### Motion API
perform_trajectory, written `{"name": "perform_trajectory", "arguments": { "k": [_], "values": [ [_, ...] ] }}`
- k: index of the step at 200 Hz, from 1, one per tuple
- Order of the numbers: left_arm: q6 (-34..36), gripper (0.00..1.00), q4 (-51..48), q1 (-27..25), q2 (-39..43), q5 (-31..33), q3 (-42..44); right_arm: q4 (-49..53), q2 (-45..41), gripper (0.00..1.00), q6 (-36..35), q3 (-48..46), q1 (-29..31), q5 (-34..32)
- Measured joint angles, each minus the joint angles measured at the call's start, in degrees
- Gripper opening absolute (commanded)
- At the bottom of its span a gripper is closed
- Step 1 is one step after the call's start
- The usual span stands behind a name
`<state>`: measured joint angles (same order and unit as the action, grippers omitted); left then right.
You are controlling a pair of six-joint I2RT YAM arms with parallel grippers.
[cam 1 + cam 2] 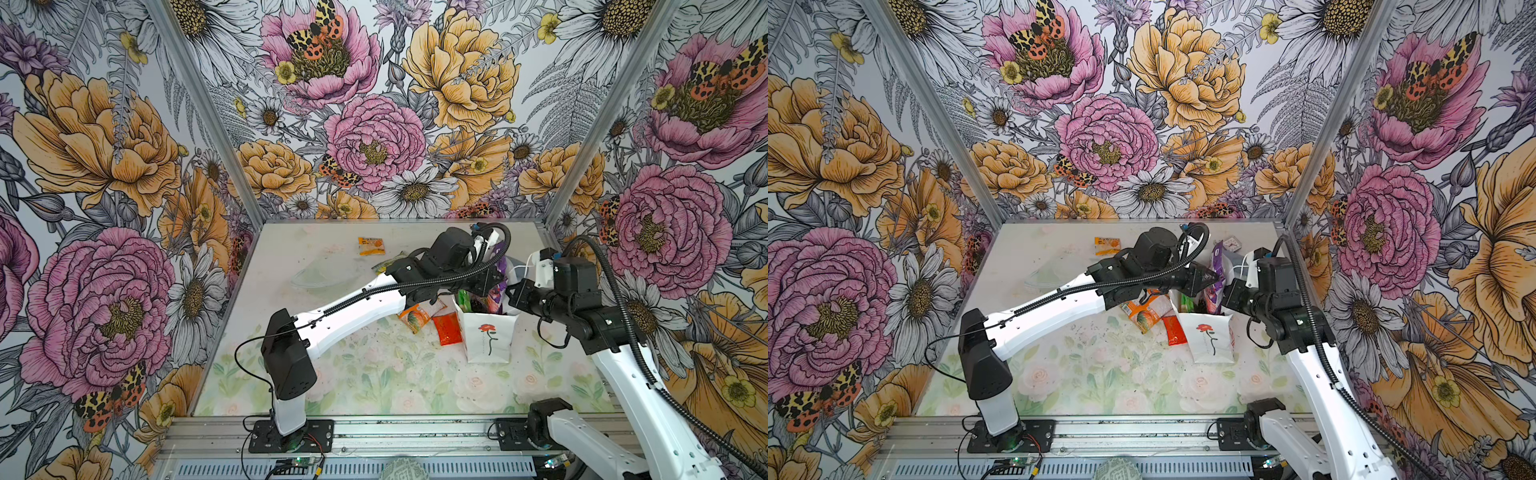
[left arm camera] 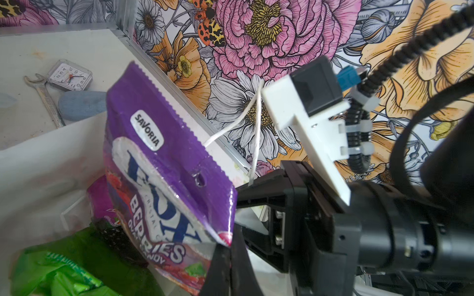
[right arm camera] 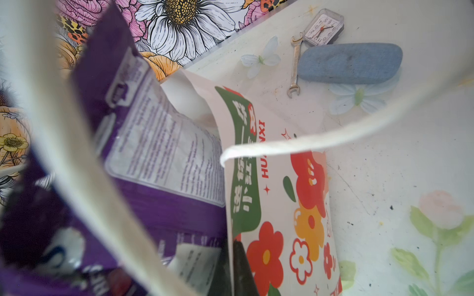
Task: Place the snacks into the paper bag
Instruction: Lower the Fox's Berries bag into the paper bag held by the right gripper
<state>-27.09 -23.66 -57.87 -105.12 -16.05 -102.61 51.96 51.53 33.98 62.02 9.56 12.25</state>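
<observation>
My right gripper holds the paper bag; the purple FOX'S packet (image 1: 1217, 262) sticks up at its side. My left gripper should lower it beside the green packet (image 1: 1200, 306) before opening.
The white paper bag (image 1: 490, 336) (image 1: 1210, 336) with a red rose stands upright at the right of the table. My right gripper (image 3: 232, 256) (image 1: 513, 293) is shut on its flower-printed side wall (image 3: 282, 205), and a cord handle (image 3: 282, 146) loops over the wrist. My left gripper (image 2: 228, 246) (image 1: 500, 278) is shut on a corner of a purple FOX'S packet (image 2: 159, 164) (image 1: 1217, 257), which stands in the bag's mouth above a green packet (image 2: 71, 269). On the table lie an orange packet (image 1: 370, 245), an orange-green packet (image 1: 415, 316) and a red packet (image 1: 446, 328) beside the bag.
Behind the bag lie a small square clock (image 3: 324, 27), a metal wrench (image 3: 295, 64) and a blue-grey oblong block (image 3: 350, 62). A clear plastic piece (image 1: 324, 274) lies left of my left arm. Flowered walls close in the table on three sides.
</observation>
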Motion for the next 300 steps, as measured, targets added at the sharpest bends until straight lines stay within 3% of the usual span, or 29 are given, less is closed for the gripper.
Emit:
{"name": "perform_trajectory", "arguments": {
  "k": [111, 178, 248, 300],
  "values": [
    [-0.2, 0.0, 0.6, 0.0, -4.3, -1.5, 4.5, 1.9, -1.2, 0.0, -0.6, 0.9, -0.2, -2.2],
    [0.0, 0.0, -5.0, -0.2, -4.3, 1.9, 4.3, 1.9, -1.2, 0.0, -0.6, 0.9, -0.2, -2.6],
    [0.7, 0.0, -12.6, -2.1, -9.0, 4.3, -7.9, 2.3, -1.2, 0.0, -0.6, 0.9, -0.2, -2.6],
    [0.7, 0.0, -16.3, -2.3, -12.8, 4.9, -9.8, 2.3, -1.4, 0.0, -0.6, 0.9, -0.2, -2.8]
  ]
}}
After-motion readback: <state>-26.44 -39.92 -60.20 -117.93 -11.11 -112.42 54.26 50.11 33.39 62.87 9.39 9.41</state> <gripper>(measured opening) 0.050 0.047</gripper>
